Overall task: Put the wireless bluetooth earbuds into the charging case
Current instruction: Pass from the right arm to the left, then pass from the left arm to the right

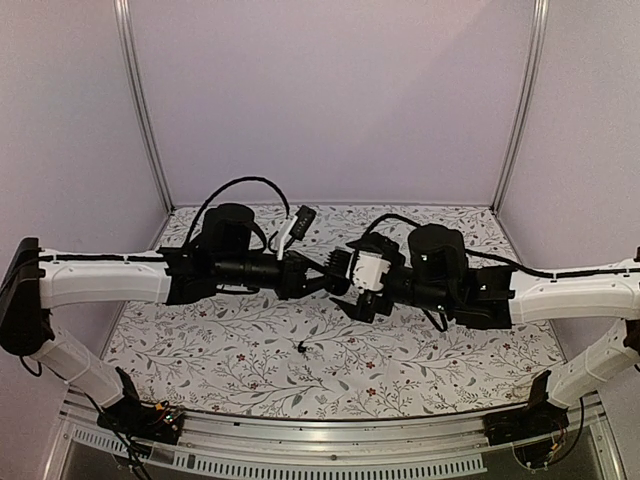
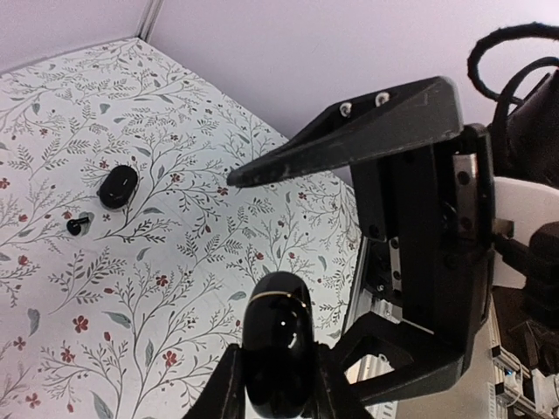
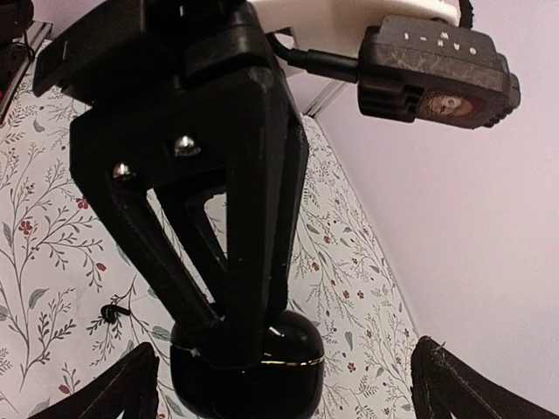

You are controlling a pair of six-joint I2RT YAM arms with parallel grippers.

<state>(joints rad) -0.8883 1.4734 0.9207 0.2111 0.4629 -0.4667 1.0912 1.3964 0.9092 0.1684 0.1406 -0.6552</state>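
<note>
I can see a thin gold seam going around the black charging case. I therefore expect its lid to swing back, stay attached and stand open when I open it.
My left gripper is shut on a glossy black charging case with a thin gold seam and holds it above the table. The case also shows in the right wrist view, pinched between the left fingers. My right gripper is wide open, its jaws on either side of the case without touching it. In the top view both grippers, left and right, meet at the table's middle. One tiny black earbud lies on the table below them; it also shows in both wrist views.
A second black pebble-shaped case lies on the floral tablecloth beside the earbud. Purple walls enclose the back and sides. A metal rail runs along the near edge.
</note>
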